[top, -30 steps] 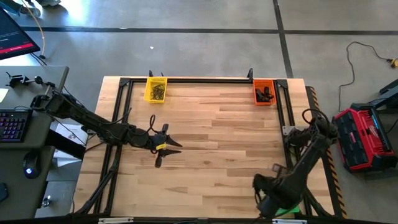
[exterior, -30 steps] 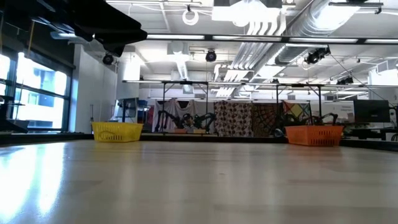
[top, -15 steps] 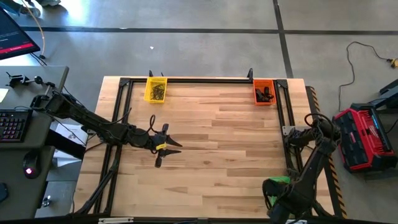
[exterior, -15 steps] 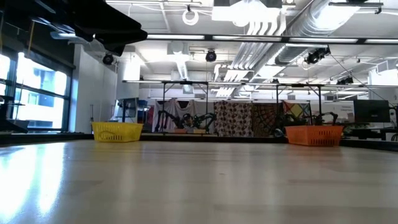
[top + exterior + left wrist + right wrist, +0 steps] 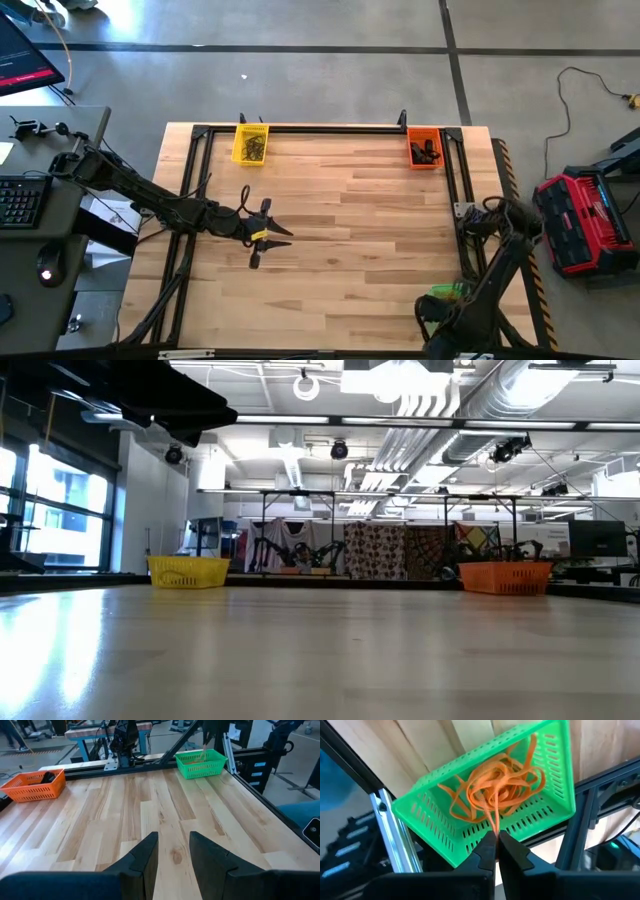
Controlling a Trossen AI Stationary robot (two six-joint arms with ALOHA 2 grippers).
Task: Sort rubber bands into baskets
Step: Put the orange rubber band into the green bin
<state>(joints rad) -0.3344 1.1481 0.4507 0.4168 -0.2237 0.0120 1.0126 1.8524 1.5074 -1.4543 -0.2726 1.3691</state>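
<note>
My right gripper is lowering the held end of the orange rubber band, which trails onto the matching tangle. It should continue to lower that end and let go inside the green basket.
Three mesh baskets stand on the wooden table. The yellow basket at the far left holds dark bands, and the orange basket at the far right holds black ones. The green basket, at the near right, holds a tangle of orange rubber bands. My right gripper hangs above the green basket, pointing down, shut on an orange band. My left gripper stays above the table's left middle, open with nothing between its fingers. My right gripper pinches one strand of an orange rubber band between its two fingertips, coming from above and pointing down. The strand runs from the fingertips into the tangle, which lies in the green basket.
A black metal frame runs along the table's far edge and both sides, close to the baskets. Bare wood lies across the table's middle. A red and black case sits on the floor to the right.
My right arm has swung toward the table's near right corner and sunk a little, so part of the green basket now shows beside it in the high view. The gripper has stayed shut.
</note>
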